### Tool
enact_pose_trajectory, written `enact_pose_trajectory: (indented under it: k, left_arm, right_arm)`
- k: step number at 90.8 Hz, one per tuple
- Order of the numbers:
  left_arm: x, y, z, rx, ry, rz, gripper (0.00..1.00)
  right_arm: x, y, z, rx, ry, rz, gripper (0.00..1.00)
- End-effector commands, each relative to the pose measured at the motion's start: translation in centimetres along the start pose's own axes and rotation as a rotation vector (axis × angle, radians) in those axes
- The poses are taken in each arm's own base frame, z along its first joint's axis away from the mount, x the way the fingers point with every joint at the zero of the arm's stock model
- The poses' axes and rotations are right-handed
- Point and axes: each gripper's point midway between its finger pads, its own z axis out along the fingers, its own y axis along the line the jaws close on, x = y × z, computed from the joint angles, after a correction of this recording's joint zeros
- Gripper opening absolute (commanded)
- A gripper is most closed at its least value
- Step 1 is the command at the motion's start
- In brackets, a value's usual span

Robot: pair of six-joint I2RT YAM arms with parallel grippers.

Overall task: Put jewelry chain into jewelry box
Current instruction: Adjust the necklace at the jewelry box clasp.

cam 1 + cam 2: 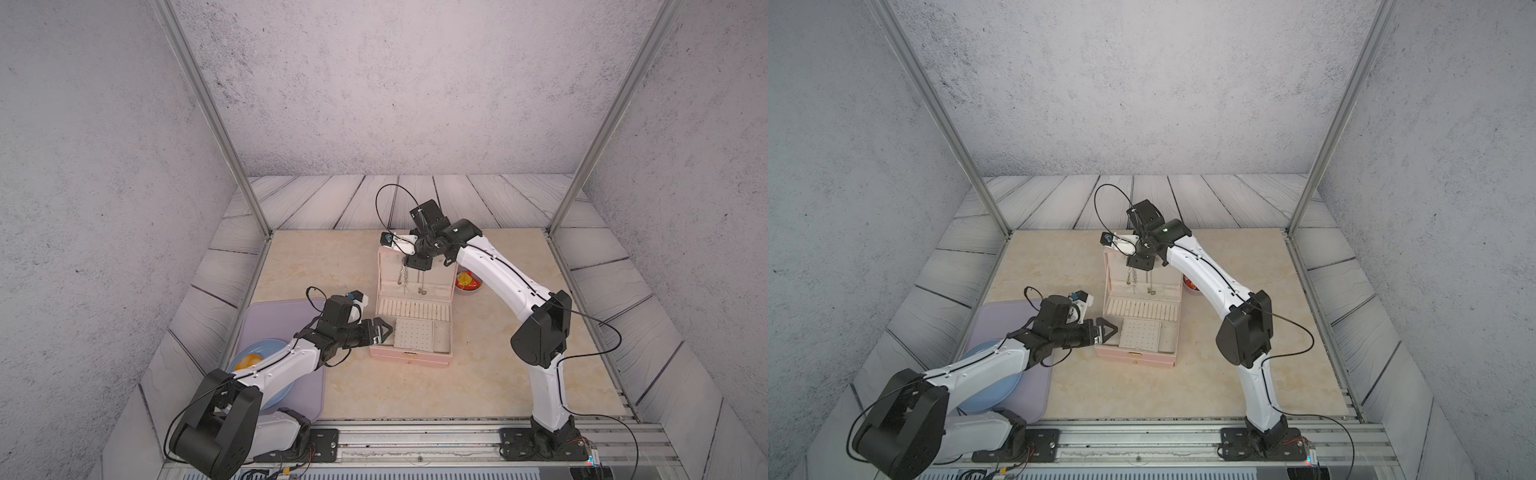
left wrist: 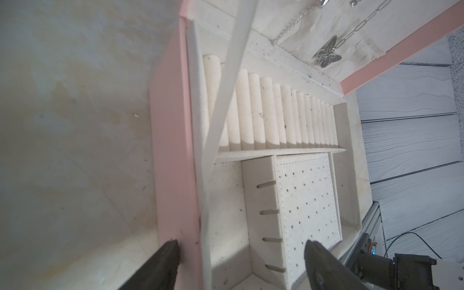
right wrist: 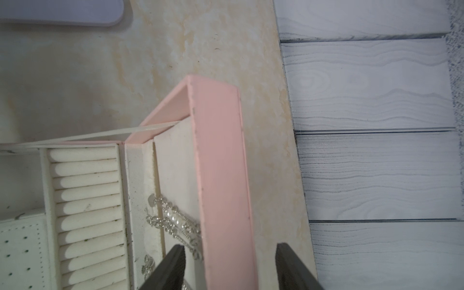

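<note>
The jewelry box's front edge (image 1: 410, 359) is slanted, so my right gripper on the lid (image 3: 220, 169) and my left gripper on the side of the box should first turn the box straight.
The pale pink jewelry box (image 1: 409, 359) (image 1: 1133, 358) stands open on the table with its lid upright. The silvery jewelry chain (image 1: 402, 272) (image 1: 1133, 276) (image 3: 175, 223) (image 2: 291, 25) hangs against the cream lining inside the lid; its upper end is hidden behind my right gripper. My right gripper (image 1: 417, 264) (image 3: 231, 247) is open over the lid's top edge (image 3: 218, 163), one finger in front of the lid beside the chain, the other behind it. My left gripper (image 1: 384, 330) (image 2: 241, 242) is open, straddling the box's left wall (image 2: 170, 150) near the front corner, holding nothing.
A thinner necklace with a butterfly pendant (image 1: 423, 291) (image 2: 329, 51) hangs beside the chain. A small grey bowl (image 1: 467, 282) with red and orange contents sits right of the lid. A purple tray (image 1: 307, 390) with a blue plate (image 1: 266, 347) lies under my left arm.
</note>
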Motion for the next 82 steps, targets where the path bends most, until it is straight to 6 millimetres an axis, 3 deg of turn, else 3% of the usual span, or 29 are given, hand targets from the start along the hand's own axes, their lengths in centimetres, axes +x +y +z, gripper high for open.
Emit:
enact_pose_trajectory:
  k: [1,34,57,82]
  left_arm:
    - [0.7,-1.0,-0.2,0.038,0.016,0.008,0.84]
    - [1.0,-1.3,-0.1,0.046,0.026,0.014,0.84]
    - [1.0,-1.4,-0.1,0.05,0.028,0.017,0.84]
    - [1.2,-1.8,-0.1,0.062,0.036,0.022,0.84]
  right_arm:
    - [-0.6,-0.4,-2.5,0.02,-0.034,0.014,0.63]
    - [-1.3,-0.5,-1.5,0.014,-0.055,0.024,0.61]
    - [-0.9,-1.0,-0.5,0.04,-0.028,0.027,0.45]
    - [-0.2,-1.4,0.5,0.068,0.006,0.035,0.37]
